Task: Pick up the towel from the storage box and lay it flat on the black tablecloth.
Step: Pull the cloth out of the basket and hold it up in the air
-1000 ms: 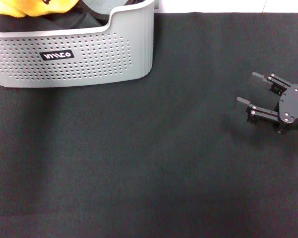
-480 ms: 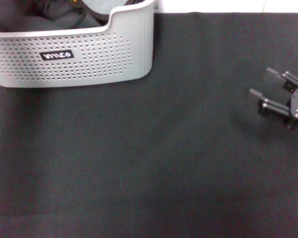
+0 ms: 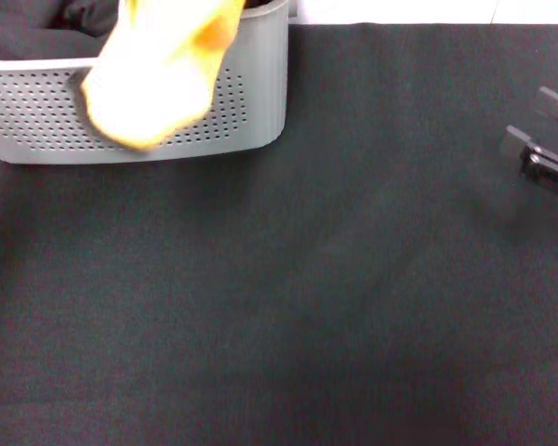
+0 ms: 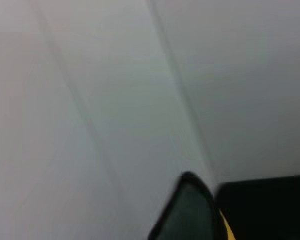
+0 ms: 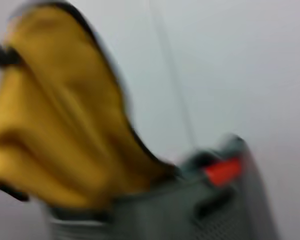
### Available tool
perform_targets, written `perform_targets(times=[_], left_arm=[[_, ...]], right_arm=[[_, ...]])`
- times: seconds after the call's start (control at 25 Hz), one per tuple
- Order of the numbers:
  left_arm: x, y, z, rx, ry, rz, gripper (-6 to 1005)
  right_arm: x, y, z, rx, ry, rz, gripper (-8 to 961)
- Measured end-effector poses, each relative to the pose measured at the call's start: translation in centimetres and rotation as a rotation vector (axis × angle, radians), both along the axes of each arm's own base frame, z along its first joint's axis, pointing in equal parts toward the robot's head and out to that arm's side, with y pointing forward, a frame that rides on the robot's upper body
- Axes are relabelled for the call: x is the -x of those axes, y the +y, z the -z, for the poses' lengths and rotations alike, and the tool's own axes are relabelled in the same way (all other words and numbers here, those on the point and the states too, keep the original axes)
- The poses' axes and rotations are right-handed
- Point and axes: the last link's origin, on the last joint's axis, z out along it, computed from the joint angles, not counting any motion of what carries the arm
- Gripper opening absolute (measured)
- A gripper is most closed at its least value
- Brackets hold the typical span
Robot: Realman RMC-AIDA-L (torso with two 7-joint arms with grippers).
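The towel hangs in folds [image 3: 167, 76] from my left gripper alone, so my right gripper should take its black trim [image 5: 140, 142] over the tablecloth before I lay it flat.
The yellow-orange towel [image 3: 153, 84] hangs in the air in front of the light grey storage box [image 3: 256, 102] at the far left, its image smeared by motion. From the right wrist view, the towel [image 5: 55, 125] with its black trim dangles above the box [image 5: 190, 210]. My left gripper is out of the head view. The left wrist view shows one of its fingers [image 4: 187, 212] with a sliver of yellow beside it. My right gripper [image 3: 532, 121] is open and holds nothing, low over the black tablecloth [image 3: 288, 297] at the right edge.
Dark grey cloths [image 3: 37, 37] lie inside the box, and a red object [image 5: 222, 170] shows at its rim. A white surface [image 3: 400, 9] runs beyond the tablecloth's far edge. The tablecloth stretches bare from the box to the near edge.
The towel has come up out of the box and now swings in front of its wall. My right gripper has drifted right, toward the edge of the view.
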Motion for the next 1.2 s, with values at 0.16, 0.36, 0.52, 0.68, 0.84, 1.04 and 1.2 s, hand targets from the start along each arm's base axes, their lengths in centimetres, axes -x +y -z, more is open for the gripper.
perform_targets(times=[0.16,0.36,0.52,0.68,0.84,1.04,1.2], left_arm=[[1.6,-2.1,1.5,0.147,0.1,0.026,16],[2.3,-3.6,3.4,0.289,0.18,0.055,16],[2.0,-4.0,4.7,0.362,0.201,0.062,16],[1.9,-4.2,5.4,0.4,0.207,0.06,16],[2.0,-4.0,5.7,0.416,0.205,0.056,16],[2.2,-3.7,5.9,0.428,0.189,0.049,17],[2.4,-3.4,6.0,0.42,0.191,0.03,17]], right_arm=[[1.5,-1.5,-1.6,0.007,-0.002,-0.193,838],[3.7,-2.2,-2.8,0.076,0.037,-0.379,839],[5.2,-2.5,-2.3,0.181,0.043,-0.477,835],[6.5,-2.1,-1.2,0.214,0.045,-0.512,815],[7.5,-1.4,-0.2,0.25,0.027,-0.528,795],[8.4,-1.0,1.2,0.325,0.001,-0.534,770],[8.4,-1.6,1.0,0.32,0.041,-0.545,750]])
